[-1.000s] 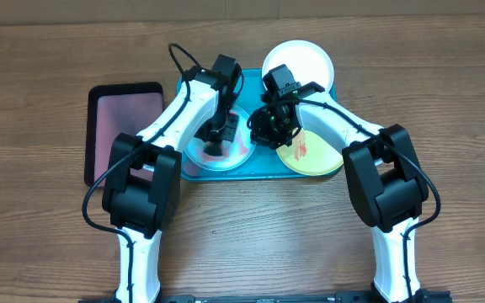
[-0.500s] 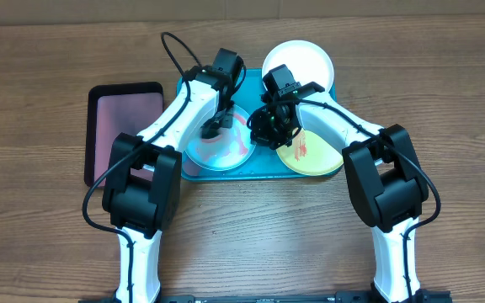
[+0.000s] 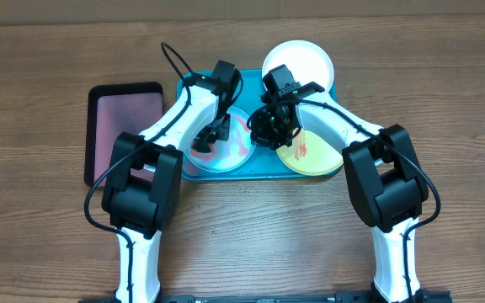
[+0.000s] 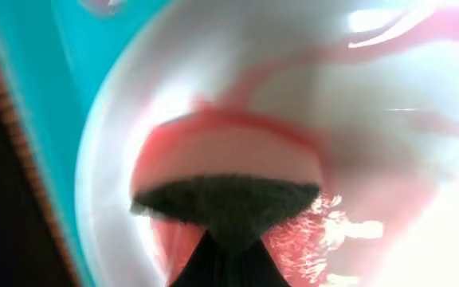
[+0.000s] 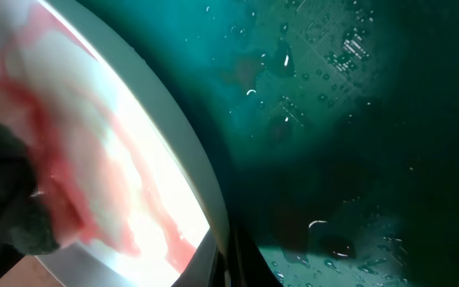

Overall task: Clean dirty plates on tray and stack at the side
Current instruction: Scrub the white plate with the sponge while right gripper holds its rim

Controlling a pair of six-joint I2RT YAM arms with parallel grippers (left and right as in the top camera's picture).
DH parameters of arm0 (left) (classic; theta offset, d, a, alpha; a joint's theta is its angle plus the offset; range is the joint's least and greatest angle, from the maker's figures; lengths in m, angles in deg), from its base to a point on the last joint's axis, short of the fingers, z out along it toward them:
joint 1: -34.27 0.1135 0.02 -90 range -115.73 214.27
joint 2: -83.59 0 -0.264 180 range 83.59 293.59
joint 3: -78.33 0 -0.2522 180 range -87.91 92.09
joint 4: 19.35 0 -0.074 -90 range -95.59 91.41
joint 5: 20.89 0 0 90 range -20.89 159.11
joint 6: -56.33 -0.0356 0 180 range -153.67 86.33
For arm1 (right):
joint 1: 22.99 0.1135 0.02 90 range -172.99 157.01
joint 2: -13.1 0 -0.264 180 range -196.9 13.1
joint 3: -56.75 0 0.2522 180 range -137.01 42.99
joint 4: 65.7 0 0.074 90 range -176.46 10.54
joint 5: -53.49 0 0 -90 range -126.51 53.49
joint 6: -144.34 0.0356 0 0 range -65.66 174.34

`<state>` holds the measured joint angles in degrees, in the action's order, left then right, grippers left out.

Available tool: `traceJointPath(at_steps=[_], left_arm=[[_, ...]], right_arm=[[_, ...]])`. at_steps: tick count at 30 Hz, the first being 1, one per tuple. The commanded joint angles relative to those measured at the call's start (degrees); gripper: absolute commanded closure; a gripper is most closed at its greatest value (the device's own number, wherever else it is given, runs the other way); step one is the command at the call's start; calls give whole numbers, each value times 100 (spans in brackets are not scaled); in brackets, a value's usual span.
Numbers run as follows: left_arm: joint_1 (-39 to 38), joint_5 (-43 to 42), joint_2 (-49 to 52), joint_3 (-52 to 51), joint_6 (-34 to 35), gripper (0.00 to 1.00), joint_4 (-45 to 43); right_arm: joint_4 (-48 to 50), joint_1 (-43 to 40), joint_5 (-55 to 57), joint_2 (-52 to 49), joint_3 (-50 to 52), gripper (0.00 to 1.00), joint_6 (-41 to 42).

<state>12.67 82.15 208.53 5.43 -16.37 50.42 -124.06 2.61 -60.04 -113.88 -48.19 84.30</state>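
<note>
Next, I wipe back across the red smears [image 3: 242,150] toward my right gripper with my left gripper, because the sponge is at the plate's rim [image 3: 194,151] near the black tray.
The pale blue plate [image 3: 236,150], smeared red, lies on the left of the teal tray [image 3: 253,81]. My left gripper [image 3: 215,135] is shut on a pink sponge with a dark pad [image 4: 225,171] and presses it on this plate [image 4: 421,199]. My right gripper [image 3: 264,130] is shut on the plate's right rim [image 5: 202,167]. The yellow-green plate [image 3: 317,157], with red-orange smears, lies on the tray's right. The white plate [image 3: 306,61] sits at the tray's back right corner and looks free of smears.
A smaller black tray with a pinkish inside [image 3: 125,126] lies left of the teal tray. Water drops lie on the teal tray floor [image 5: 333,119]. The wooden table [image 3: 49,59] runs all round.
My left gripper slid the sponge toward the plate's far edge, then back a little toward its left side. The red smears spread. The right arm has not moved.
</note>
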Motion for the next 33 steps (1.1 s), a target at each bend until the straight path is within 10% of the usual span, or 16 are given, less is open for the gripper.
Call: traceJointPath(at_steps=[1, 9, 19, 23, 28, 33], left_arm=[[4, -2151, 129, -249, -1178, 96, -306], [52, -3971, 129, -243, -1996, 96, -1202], [118, 1012, 129, -245, 997, 96, -905], [129, 1561, 129, -245, 1676, 96, -330], [129, 667, 129, -245, 1333, 96, -37], [131, -2564, 129, -245, -938, 96, -120]], right_arm=[[-28, 24, 199, -103, 46, 96, 7], [-26, 24, 201, -103, 46, 96, 4], [-24, 24, 201, -103, 46, 96, 2], [-20, 24, 201, -103, 46, 96, 2], [-17, 24, 201, -103, 46, 96, 2], [-17, 24, 201, -103, 46, 96, 2]])
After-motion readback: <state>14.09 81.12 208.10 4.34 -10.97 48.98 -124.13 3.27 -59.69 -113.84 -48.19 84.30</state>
